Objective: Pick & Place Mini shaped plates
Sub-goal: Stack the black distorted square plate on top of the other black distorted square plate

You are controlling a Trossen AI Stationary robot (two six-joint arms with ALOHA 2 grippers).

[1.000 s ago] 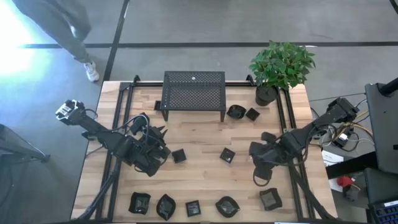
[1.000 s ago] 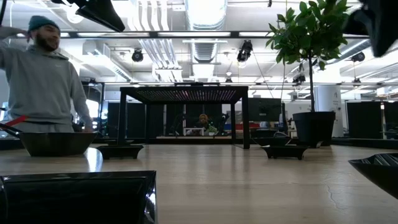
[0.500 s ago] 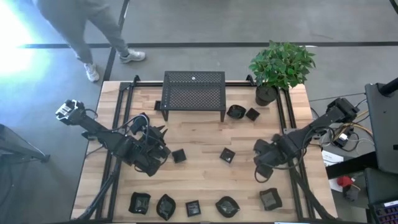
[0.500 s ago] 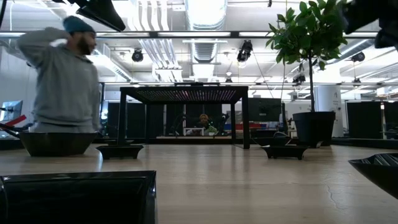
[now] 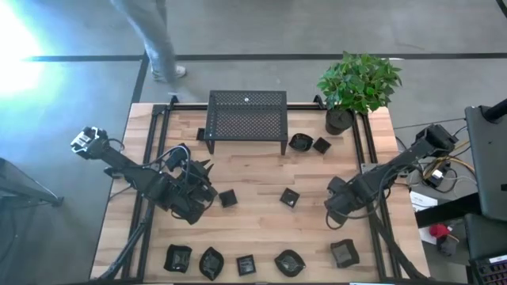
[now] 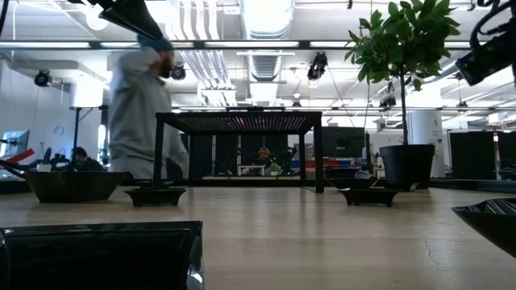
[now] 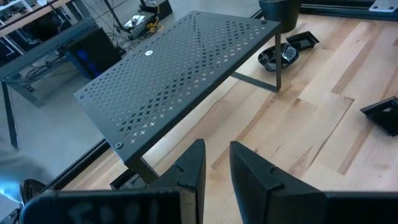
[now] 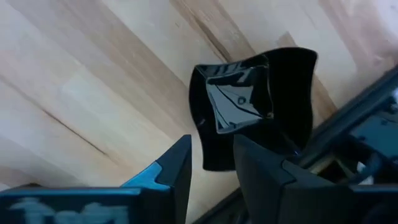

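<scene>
My right gripper's open fingers have their gap in line with the wavy-edged plate's side rim (image 8: 198,121), so I should now go down until they straddle its side (image 8: 206,144).
Several mini shaped plates, small glossy black dishes, lie flat on the wooden table. A row runs along the near edge (image 5: 245,265), and two more sit mid-table (image 5: 228,198) (image 5: 290,198). A square, wavy-edged plate (image 5: 344,253) (image 8: 255,102) lies at the near right. My right gripper (image 5: 333,220) (image 8: 212,152) hovers open above it, a little to its far side, holding nothing. My left gripper (image 5: 206,169) (image 7: 217,158) waits left of centre, facing the mesh stand, with its fingers slightly apart and nothing between them.
The black perforated stand (image 5: 246,115) (image 7: 186,68) sits at the far middle, with a potted plant (image 5: 339,120) to its right. Two plates (image 5: 300,142) (image 5: 322,145) lie beside the pot. Dark rails (image 5: 366,158) run along both table sides. A person (image 6: 145,113) walks beyond the far edge.
My right gripper has moved down and toward the square plate at the near right, which stays flat on the table. The person behind the table has walked toward the right.
</scene>
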